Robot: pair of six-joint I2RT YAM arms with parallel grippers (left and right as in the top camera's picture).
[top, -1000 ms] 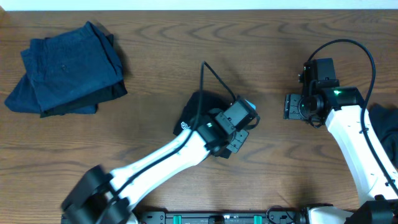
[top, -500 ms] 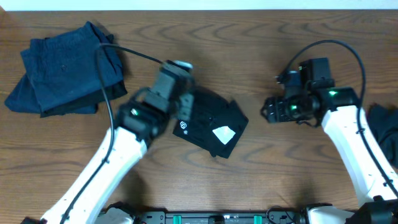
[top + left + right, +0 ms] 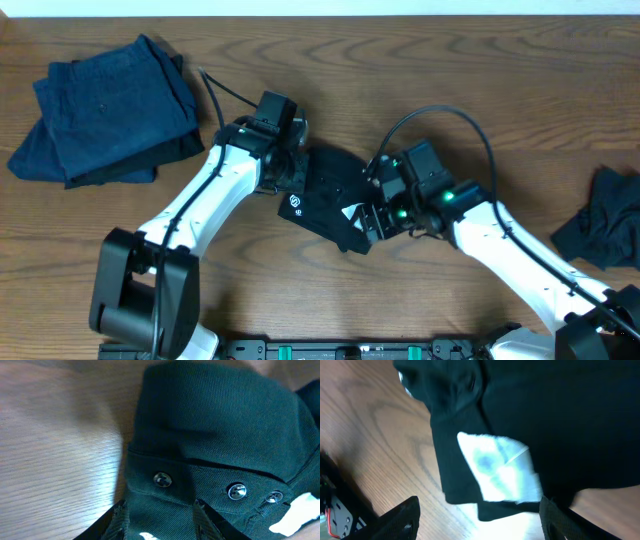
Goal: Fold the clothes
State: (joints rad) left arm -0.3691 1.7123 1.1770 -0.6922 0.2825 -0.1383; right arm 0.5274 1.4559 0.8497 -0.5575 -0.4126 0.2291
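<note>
My right gripper should first take the garment's edge (image 3: 359, 232) by the white label and pull the folded black garment square, since it lies slanted with its hem (image 3: 318, 232) crooked.
A folded black garment (image 3: 335, 190) lies at the table's middle, with a small white round logo (image 3: 295, 203) and a white inner label (image 3: 352, 212). My left gripper (image 3: 288, 165) is at its upper left edge. In the left wrist view the left gripper (image 3: 161, 512) is open, its fingers (image 3: 121, 520) straddle the black fabric (image 3: 215, 425) near metal snaps (image 3: 162, 479). My right gripper (image 3: 375, 208) is at the garment's right edge, open wide (image 3: 480, 517) over the label (image 3: 500, 475) and the hem.
A folded stack of dark navy clothes (image 3: 105, 110) sits at the back left. A crumpled dark garment (image 3: 600, 228) lies at the right edge. The table (image 3: 480, 90) is brown wood.
My left arm swung from the garment's right side over to its upper left edge. My right arm came in from the far right down to the garment's right edge. The garment still lies folded.
</note>
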